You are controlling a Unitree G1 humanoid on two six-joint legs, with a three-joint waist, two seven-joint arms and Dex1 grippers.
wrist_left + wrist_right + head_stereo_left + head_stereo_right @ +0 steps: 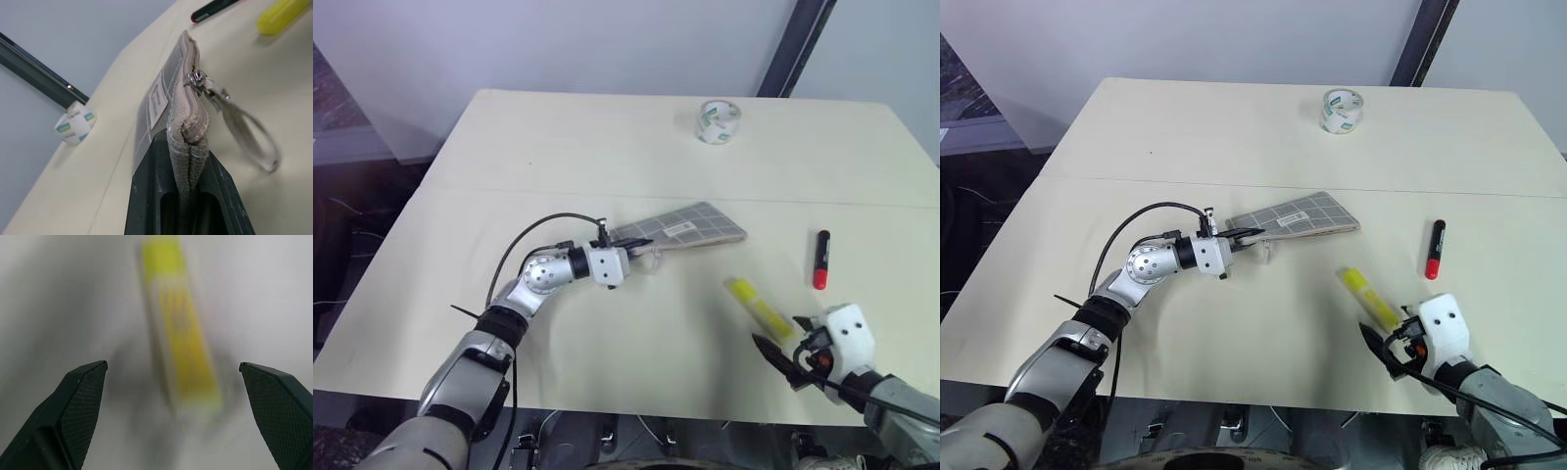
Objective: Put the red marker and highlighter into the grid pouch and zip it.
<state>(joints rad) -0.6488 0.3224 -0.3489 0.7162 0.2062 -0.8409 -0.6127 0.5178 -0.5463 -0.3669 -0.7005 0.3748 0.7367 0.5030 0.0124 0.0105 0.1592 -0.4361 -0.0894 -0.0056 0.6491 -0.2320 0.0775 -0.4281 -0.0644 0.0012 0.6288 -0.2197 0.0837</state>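
The grid pouch's near edge [707, 242] will open wide when I push the yellow highlighter in, because the zipper pull is next to my left gripper.
The grid pouch [690, 227] lies flat in the middle of the table, grey with white lines and a small label. My left gripper [636, 243] is shut on its left end, edge-on between the jaws in the left wrist view, with the zipper pull [198, 78] and a loop strap [249, 139] just past them. The yellow highlighter [756, 305] lies loose to the pouch's right. My right gripper [778, 357] hovers just in front of it and to the right, open, and the right wrist view shows the highlighter [183, 342] ahead between the spread fingers. The red marker [821, 259] lies further right.
A roll of tape [719, 121] stands at the back of the cream table [607, 147]. The table's front edge [705, 406] runs just below my right gripper. A black cable [524, 240] loops over my left arm.
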